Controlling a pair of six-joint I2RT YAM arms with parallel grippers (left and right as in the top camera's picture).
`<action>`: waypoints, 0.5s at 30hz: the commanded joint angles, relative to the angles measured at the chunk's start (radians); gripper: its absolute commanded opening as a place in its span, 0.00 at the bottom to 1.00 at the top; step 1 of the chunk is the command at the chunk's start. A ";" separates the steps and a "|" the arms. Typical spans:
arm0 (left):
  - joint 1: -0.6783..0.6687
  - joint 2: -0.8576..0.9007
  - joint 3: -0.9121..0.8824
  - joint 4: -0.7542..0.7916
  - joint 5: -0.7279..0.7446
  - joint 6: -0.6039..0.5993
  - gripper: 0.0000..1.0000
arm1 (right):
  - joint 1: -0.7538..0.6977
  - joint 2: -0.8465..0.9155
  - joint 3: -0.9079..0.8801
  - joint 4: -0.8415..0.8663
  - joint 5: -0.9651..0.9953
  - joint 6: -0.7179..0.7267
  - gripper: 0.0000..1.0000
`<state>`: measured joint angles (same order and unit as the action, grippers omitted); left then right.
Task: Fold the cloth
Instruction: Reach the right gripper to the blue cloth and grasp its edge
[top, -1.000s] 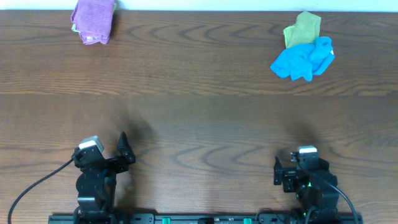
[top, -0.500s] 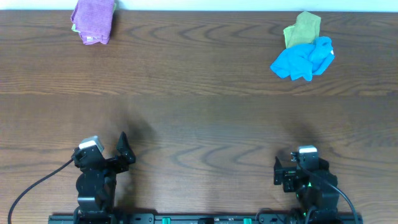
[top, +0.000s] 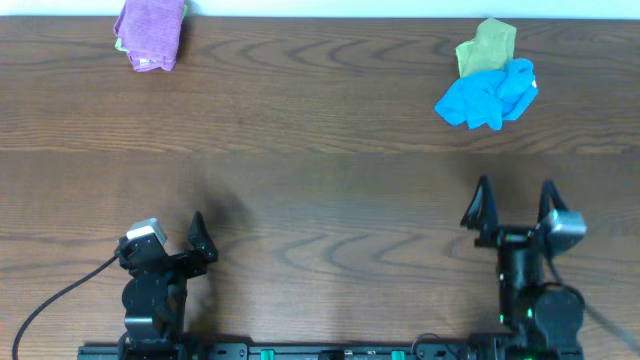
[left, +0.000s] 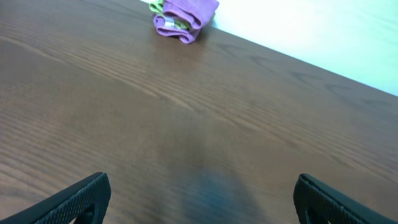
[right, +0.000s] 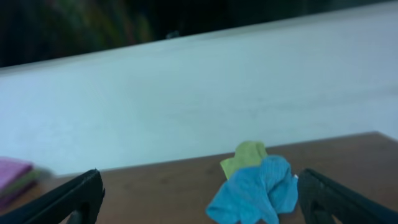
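I should keep reaching forward with my right gripper until its open fingers straddle the sky-blue cloth's right edge (top: 533, 86), as the cloth still lies ahead of the fingertips.
The sky-blue cloth (top: 487, 93) lies crumpled at the far right of the table, touching the yellow-green cloth (top: 486, 46) behind it. It also shows in the right wrist view (right: 255, 190), ahead between the fingers. My right gripper (top: 513, 202) is open and empty, raised near the front right, well short of the cloth. My left gripper (top: 196, 240) is open and empty at the front left; its fingers frame bare table in the left wrist view (left: 202, 198).
A purple cloth (top: 150, 32) lies bunched at the far left corner, also in the left wrist view (left: 184, 17). The yellow-green cloth shows in the right wrist view (right: 241, 157). A pale wall runs behind the table's far edge.
My right arm has risen and swung forward, its gripper now pointing toward the far side. The left arm and the cloths have not moved.
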<state>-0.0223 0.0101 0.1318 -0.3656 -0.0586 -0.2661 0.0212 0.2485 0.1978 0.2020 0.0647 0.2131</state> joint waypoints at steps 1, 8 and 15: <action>0.004 -0.006 -0.021 -0.008 0.000 -0.011 0.95 | -0.055 0.196 0.076 0.053 0.005 0.116 0.99; 0.004 -0.006 -0.021 -0.008 0.000 -0.011 0.95 | -0.196 0.835 0.463 -0.019 -0.201 0.138 0.99; 0.004 -0.006 -0.021 -0.008 0.000 -0.011 0.95 | -0.252 1.329 0.867 -0.240 -0.341 0.150 0.93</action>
<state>-0.0223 0.0101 0.1314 -0.3626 -0.0586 -0.2665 -0.2195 1.5089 0.9878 -0.0227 -0.1898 0.3511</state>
